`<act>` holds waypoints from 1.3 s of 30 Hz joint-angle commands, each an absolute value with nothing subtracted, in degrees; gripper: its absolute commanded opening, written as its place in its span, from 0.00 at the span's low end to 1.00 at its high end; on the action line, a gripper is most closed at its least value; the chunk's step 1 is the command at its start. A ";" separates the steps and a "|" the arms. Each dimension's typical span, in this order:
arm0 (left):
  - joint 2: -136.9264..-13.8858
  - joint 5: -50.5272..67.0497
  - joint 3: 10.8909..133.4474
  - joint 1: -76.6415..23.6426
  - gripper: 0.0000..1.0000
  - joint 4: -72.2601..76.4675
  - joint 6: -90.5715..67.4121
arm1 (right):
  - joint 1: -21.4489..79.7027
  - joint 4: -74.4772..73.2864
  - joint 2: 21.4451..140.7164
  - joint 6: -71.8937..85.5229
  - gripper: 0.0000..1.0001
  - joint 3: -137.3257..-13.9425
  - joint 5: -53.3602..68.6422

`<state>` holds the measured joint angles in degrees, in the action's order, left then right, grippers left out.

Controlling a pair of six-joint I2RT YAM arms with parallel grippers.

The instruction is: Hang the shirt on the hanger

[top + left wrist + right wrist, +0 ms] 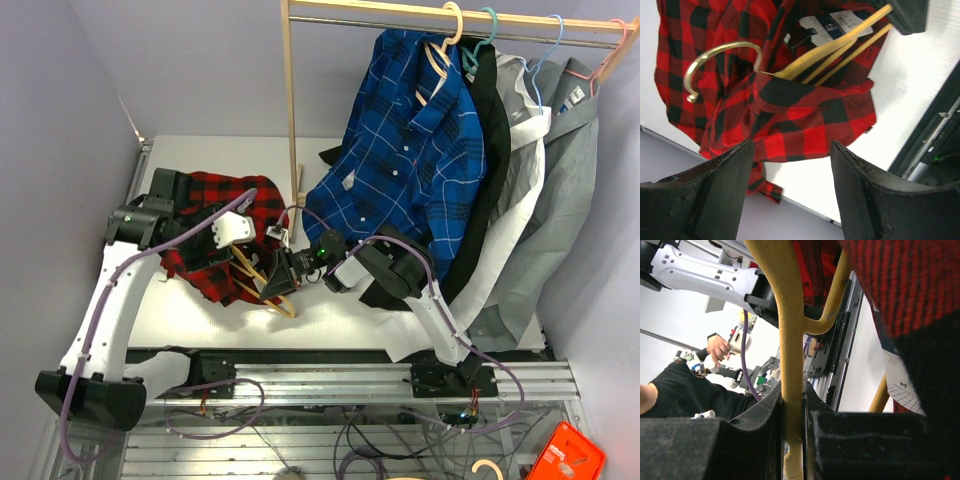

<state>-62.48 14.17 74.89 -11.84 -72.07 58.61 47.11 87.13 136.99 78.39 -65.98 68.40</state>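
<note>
The hanger's loose end (289,310) pokes out of the collar in my right gripper. My left gripper should pinch the collar (768,91) by the hook to free my right gripper.
The red-and-black plaid shirt (215,225) lies bunched on the left of the white table (340,320). The pale tan hanger (255,275) runs into its collar opening. In the left wrist view the hanger (830,57) passes over the white label (837,25), and its hook (715,60) lies over the shirt (790,115). My left gripper (792,146) hovers open above the shirt's lower edge, holding nothing. My right gripper (792,412) is shut on the hanger (785,315) at one bar, and the shirt (900,280) drapes close above it. From above, the right gripper (283,272) sits at the hanger's near end.
A wooden rack post (291,110) stands behind the shirt. A blue plaid shirt (410,150), a black garment (487,150), a white one (525,200) and a grey shirt (565,190) hang from the rail at the right, reaching the table. The table's left edge (670,137) is close to the shirt.
</note>
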 commanded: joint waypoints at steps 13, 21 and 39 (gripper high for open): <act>-76.12 38.68 83.83 12.30 0.72 -86.13 98.29 | 45.10 104.41 136.33 77.25 0.00 -65.81 71.02; -77.54 43.18 79.12 12.24 0.71 -86.02 102.19 | 44.67 104.39 136.06 77.94 0.00 -66.31 71.53; -92.07 46.14 86.23 8.27 0.75 -85.87 97.03 | 45.18 104.39 135.70 78.66 0.00 -66.26 70.87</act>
